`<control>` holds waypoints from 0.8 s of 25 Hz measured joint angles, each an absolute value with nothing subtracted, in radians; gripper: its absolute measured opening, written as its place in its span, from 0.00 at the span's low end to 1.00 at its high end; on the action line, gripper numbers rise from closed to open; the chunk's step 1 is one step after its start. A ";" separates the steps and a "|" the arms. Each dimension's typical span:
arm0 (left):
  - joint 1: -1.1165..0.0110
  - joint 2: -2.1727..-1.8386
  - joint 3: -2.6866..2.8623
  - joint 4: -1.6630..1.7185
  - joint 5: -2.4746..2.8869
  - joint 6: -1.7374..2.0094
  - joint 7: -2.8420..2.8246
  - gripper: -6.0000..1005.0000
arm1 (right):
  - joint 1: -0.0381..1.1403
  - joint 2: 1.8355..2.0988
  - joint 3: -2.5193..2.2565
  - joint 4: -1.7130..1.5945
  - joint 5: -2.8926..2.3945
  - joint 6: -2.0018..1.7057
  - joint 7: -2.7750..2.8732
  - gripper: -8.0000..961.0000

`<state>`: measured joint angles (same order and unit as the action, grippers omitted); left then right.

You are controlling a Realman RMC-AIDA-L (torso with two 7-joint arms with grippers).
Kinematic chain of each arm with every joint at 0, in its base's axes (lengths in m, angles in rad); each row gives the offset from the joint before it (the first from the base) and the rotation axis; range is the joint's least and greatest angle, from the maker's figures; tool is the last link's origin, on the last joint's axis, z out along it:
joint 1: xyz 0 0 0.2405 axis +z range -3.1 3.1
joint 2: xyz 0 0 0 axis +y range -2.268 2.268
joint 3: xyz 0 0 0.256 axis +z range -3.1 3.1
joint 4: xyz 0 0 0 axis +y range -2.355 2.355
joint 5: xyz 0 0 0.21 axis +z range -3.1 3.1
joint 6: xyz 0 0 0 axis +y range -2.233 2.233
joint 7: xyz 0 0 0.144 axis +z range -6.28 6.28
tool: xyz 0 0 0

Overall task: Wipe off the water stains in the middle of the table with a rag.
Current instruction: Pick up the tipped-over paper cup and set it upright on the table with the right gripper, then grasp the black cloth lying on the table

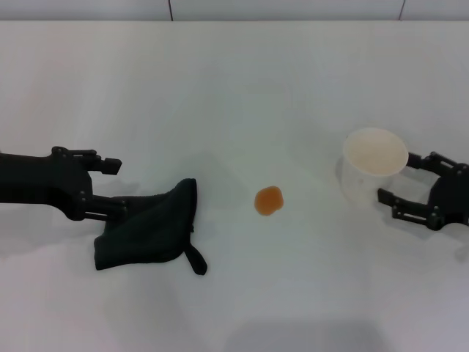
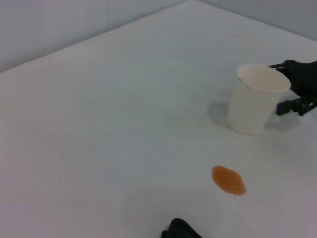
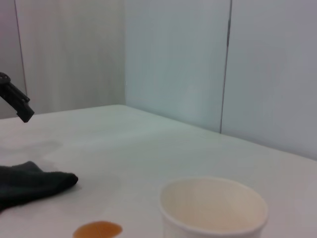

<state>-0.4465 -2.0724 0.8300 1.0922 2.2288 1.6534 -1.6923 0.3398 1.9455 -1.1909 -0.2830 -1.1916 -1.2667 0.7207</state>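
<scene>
The rag's edge point(image 1: 133, 202) is at the lower finger of my level left gripper, so next I back away, tilt down and reach the black cloth point(image 1: 126, 227) from above.
The water stain point(image 1: 269, 199) is a small orange blot in the middle of the white table point(image 1: 234, 88); it also shows in the left wrist view point(image 2: 229, 179) and the right wrist view point(image 3: 97, 230). The black rag point(image 1: 150, 229) lies crumpled to the left of it, strap tail toward me. My left gripper point(image 1: 110, 188) is open at the rag's left edge, its lower finger hovering above the cloth and its upper finger clear behind it. A tip of the rag point(image 2: 181, 230) shows in the left wrist view. My right gripper point(image 1: 401, 180) stands open far right.
A white cup point(image 1: 374, 167) stands upright just left of the right gripper's fingers, to the right of the stain, and is empty inside point(image 3: 213, 208). A grey wall point(image 3: 173, 59) runs behind the table's far edge.
</scene>
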 joint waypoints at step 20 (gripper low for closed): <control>-0.346 -2.062 0.688 0.961 1.968 1.626 -1.558 0.87 | 0.237 1.891 -0.915 -0.985 -1.748 -1.530 1.371 0.87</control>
